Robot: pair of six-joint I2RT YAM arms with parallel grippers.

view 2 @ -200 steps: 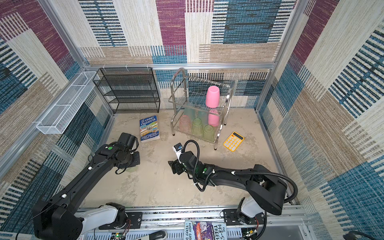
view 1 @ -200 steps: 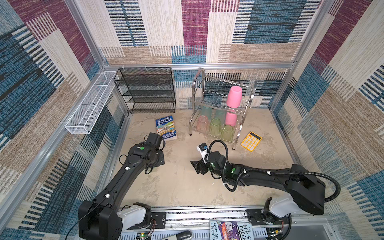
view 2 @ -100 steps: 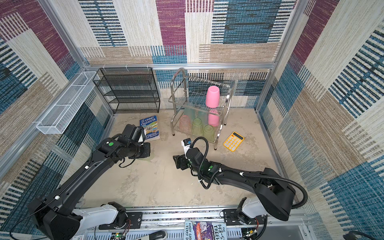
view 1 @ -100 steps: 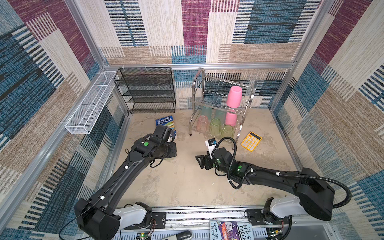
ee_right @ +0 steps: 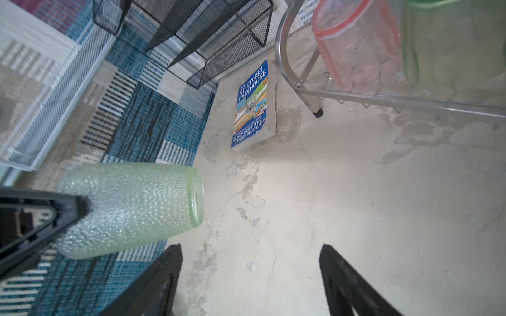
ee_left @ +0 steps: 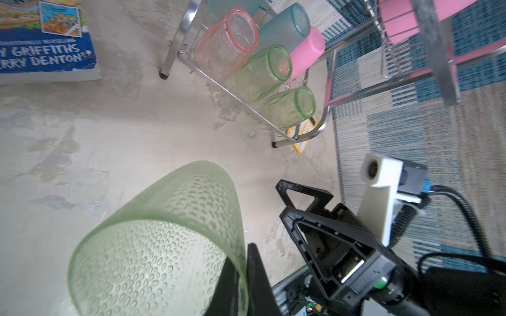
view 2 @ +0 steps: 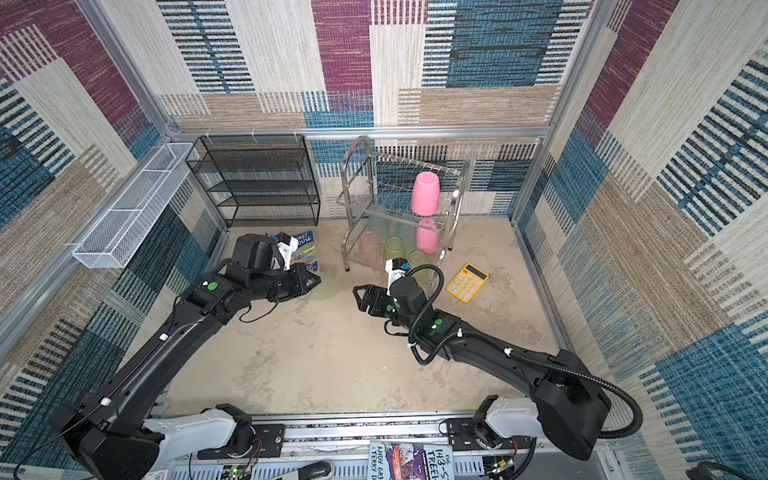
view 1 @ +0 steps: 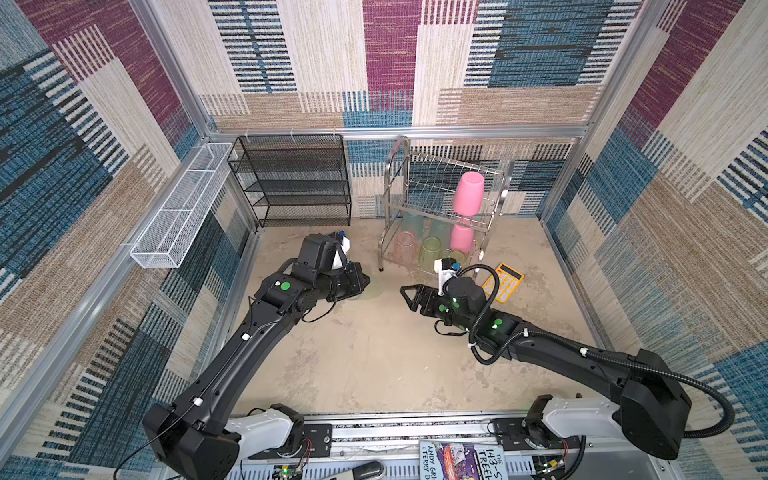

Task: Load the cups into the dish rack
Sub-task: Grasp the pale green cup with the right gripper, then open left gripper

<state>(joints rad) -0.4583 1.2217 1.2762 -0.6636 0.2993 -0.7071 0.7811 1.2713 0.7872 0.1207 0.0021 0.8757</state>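
I should keep moving my right gripper toward that base [ee_right: 195, 196] and close it around the base, as my left gripper is on the yellow-green cup's rim [ee_left: 144, 220] and the cup's base is free.
My left gripper [view 1: 361, 282] [ee_left: 242, 262] is shut on the wall of a see-through yellow-green cup [ee_left: 164, 240] [ee_right: 131, 208], one finger inside the mouth and one outside. That cup lies sideways above the table, base toward the right arm. My right gripper [view 1: 409, 298] [ee_right: 250, 251] faces it a short gap away, open and empty. The dish rack [view 1: 400, 140] [ee_left: 238, 95] stands at the back. A pink cup [view 1: 468, 193] sits on its top tier. Below are a salmon cup [ee_left: 227, 46], two teal cups [ee_left: 284, 27], a pink cup [ee_left: 306, 54] and two green cups [ee_left: 262, 71].
A blue paperback [view 2: 305, 249] [ee_right: 253, 106] lies on the table behind the left wrist. A yellow calculator [view 1: 503, 282] lies right of the rack. A black mesh shelf unit [view 1: 295, 178] stands at the back left, and a white mesh basket [view 1: 178, 208] hangs on the left wall.
The left arm has carried the green cup right and toward the table's middle. The right gripper has drawn back to the right, nearer the rack, still open.
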